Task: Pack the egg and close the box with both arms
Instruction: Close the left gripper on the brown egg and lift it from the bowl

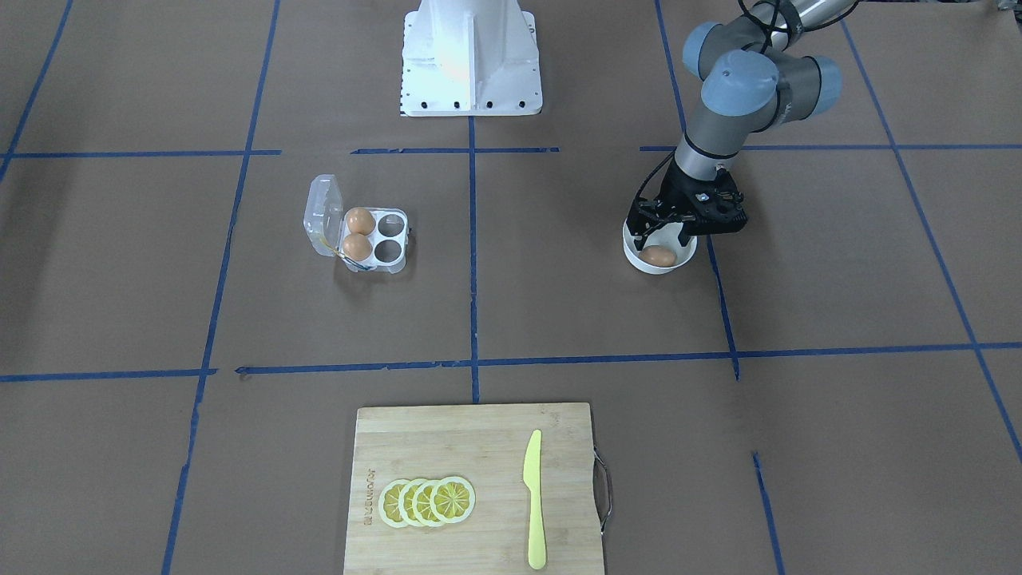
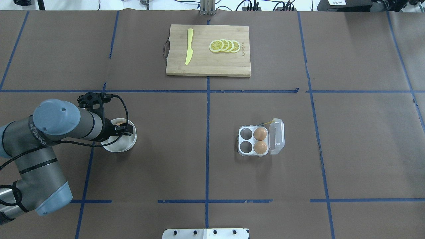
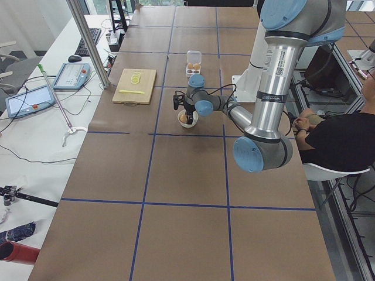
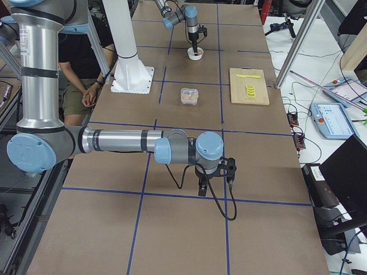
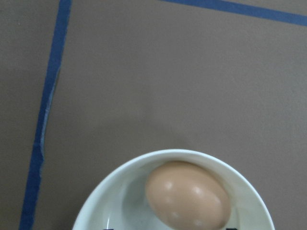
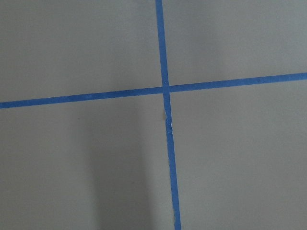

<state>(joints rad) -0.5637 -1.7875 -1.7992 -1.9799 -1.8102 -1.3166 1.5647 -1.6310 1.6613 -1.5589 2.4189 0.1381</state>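
My left gripper will close on the light-brown egg (image 1: 657,255) next and lift it out of the white bowl, because it lies sideways between my left gripper's open fingers.
A light-brown egg (image 1: 659,255) lies in a round white bowl (image 1: 643,260); the left wrist view shows the egg (image 5: 188,195) close up. My left gripper (image 1: 663,237) is open, lowered into the bowl, with a finger on each side of the egg. The clear box (image 1: 375,237) stands with its lid (image 1: 322,214) open, two brown eggs in the cups beside the lid and two cups empty; it also shows in the overhead view (image 2: 254,141). My right gripper (image 4: 215,184) hangs over bare table far from the box; it is open.
A wooden cutting board (image 1: 471,447) with lemon slices (image 1: 427,501) and a yellow knife (image 1: 533,499) lies at the side opposite the robot's base. The white pedestal base (image 1: 471,56) stands at the robot's side. Blue tape lines cross the brown table.
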